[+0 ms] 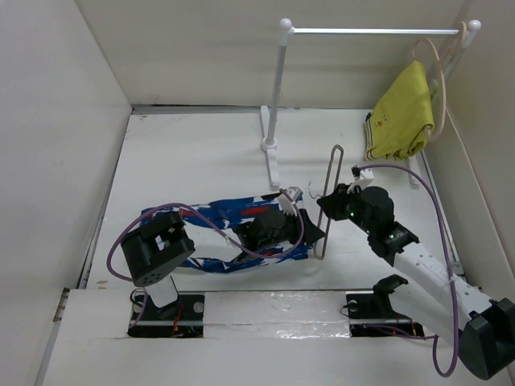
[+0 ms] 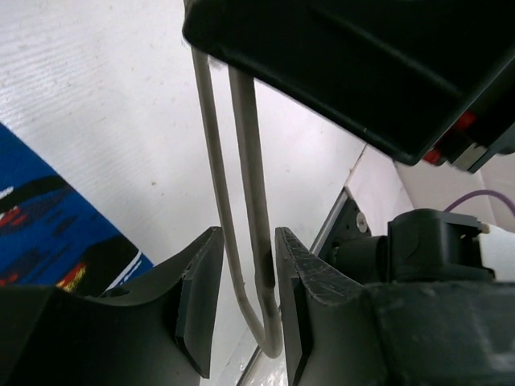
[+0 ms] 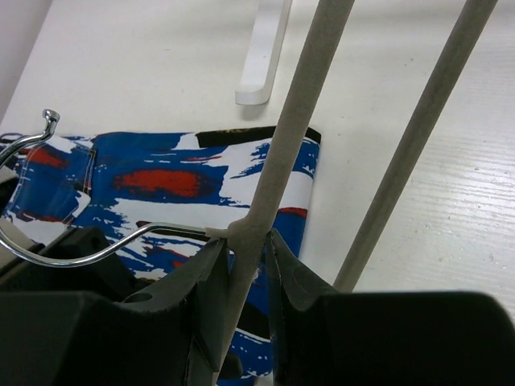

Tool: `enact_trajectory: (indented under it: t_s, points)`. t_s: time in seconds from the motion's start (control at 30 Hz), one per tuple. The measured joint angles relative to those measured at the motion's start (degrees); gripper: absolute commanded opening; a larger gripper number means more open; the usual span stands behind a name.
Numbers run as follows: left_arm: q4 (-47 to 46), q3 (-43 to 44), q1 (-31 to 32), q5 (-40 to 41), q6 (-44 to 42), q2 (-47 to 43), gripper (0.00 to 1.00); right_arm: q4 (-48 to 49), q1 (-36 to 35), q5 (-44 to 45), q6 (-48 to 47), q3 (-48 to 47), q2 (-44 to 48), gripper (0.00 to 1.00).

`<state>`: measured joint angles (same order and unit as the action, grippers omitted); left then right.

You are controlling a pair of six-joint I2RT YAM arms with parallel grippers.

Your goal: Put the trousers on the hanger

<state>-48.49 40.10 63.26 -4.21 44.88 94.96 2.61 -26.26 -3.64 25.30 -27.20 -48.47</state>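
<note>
The hanger's neck (image 3: 246, 233) is in my right gripper. My left gripper should take the hanger's lower corner so that my right gripper can pull the trousers' edge (image 3: 298, 212) through.
The blue-and-white printed trousers (image 1: 211, 219) lie flat on the table left of centre, and their print fills the left of the right wrist view (image 3: 161, 181). The thin grey hanger (image 1: 332, 181) stands edge-on just right of them. My right gripper (image 1: 328, 203) is shut on the hanger (image 3: 302, 104) at its neck, where the metal hook (image 3: 48, 249) joins, as the right wrist view (image 3: 244, 241) shows. My left gripper (image 1: 315, 233) reaches over the trousers. Its jaws (image 2: 249, 233) stand open around the hanger's lower corner (image 2: 269, 322), with a gap on the left side.
A white clothes rail on a stand (image 1: 278, 88) rises at the back. A yellow garment (image 1: 398, 112) and a pale beige hanger (image 1: 438, 72) hang at its right end. White walls close in the table on both sides.
</note>
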Motion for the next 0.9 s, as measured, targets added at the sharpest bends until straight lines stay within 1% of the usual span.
enact_trajectory:
  t_s: [0.1,0.13,0.2,0.23,0.3,0.33,0.43,0.47,0.5,0.53,0.57,0.63,0.67,0.73,0.9]
  points:
    - [2.23,0.28,0.98,1.66,-0.61,0.00,0.27,-0.22,0.00,-0.20,0.00,-0.37,-0.79,0.00]
    - [3.06,0.46,1.36,2.45,-0.87,0.00,0.25,-0.42,0.00,-0.20,0.00,-0.42,-0.83,0.00]
    - [4.57,0.90,2.08,4.31,-1.27,-0.07,0.15,-0.50,0.00,-0.20,0.00,-0.42,-0.79,0.00]
    - [5.29,1.09,2.47,5.33,-1.42,-0.15,0.08,-0.48,0.00,-0.22,0.00,-0.42,-0.76,0.00]
    - [6.38,1.36,3.17,7.06,-1.73,-0.52,0.02,-0.52,0.00,-0.33,0.00,-0.42,-0.76,0.00]
    - [6.93,1.55,3.45,7.82,-1.92,-0.76,0.00,-0.59,0.00,-0.50,0.00,-0.42,-0.79,0.00]
    - [8.85,2.38,3.91,9.66,-2.08,-1.03,0.00,-0.50,0.00,-1.38,-0.07,-0.42,-0.87,0.00]
    - [9.16,2.45,3.93,9.92,-2.16,-1.03,0.00,-0.50,0.00,-1.55,-0.15,-0.44,-1.03,0.02]
    - [9.40,2.45,3.98,10.12,-2.16,-1.03,0.00,-0.57,0.00,-1.68,-0.24,-0.46,-1.20,0.08]
    - [9.51,2.45,4.07,10.29,-2.14,-1.03,0.00,-0.68,0.00,-1.84,-0.28,-0.46,-1.36,0.18]
    - [9.57,2.45,4.24,10.51,-2.12,-1.03,0.00,-0.76,0.02,-2.12,-0.42,-0.46,-1.38,0.40]
    - [9.57,2.45,4.59,11.43,-1.70,-1.05,0.00,-1.36,0.04,-2.71,-0.94,-0.46,-0.94,0.57]
    - [9.57,2.45,4.68,12.00,-1.46,-1.16,0.00,-2.19,0.04,-3.02,-1.38,-0.50,-0.37,0.71]
    - [9.49,2.10,4.68,13.09,-0.63,-1.84,0.00,-4.72,0.04,-3.13,-2.36,-0.81,1.33,0.76]
    - [7.54,-1.36,5.05,15.93,2.58,-5.35,0.00,-10.29,0.04,-3.23,-4.74,-1.97,7.65,0.77]
